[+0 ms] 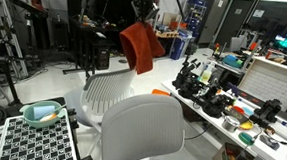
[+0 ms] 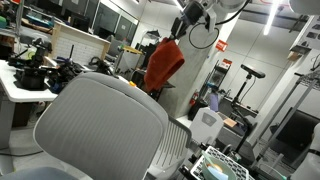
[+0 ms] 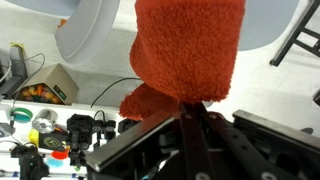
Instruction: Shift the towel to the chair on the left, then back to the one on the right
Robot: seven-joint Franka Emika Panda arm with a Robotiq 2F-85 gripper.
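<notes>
I should bring the towel (image 2: 164,66) back over the chair's top edge (image 2: 126,83) with my gripper before I lower and release it, because it hangs beyond the ribbed chair's back.
The towel (image 1: 138,47) is an orange-red cloth hanging in the air from my gripper (image 1: 144,20). It hangs above and behind two white chairs: a ribbed-back chair (image 1: 108,88) and a nearer smooth-back chair (image 1: 143,130). In an exterior view the towel (image 2: 163,66) dangles beyond a large ribbed chair back (image 2: 100,125), under the gripper (image 2: 183,28). In the wrist view the gripper (image 3: 192,108) is shut on the towel's (image 3: 190,45) edge, and the cloth covers the middle. Pale chair backs (image 3: 95,25) show behind it on either side.
A bench (image 1: 249,134) crowded with dark tools and small coloured items runs along one side. A checkerboard panel (image 1: 32,147) with a teal bowl (image 1: 43,114) sits near the front chair. Dark stands and equipment (image 2: 246,85) stand on the floor behind.
</notes>
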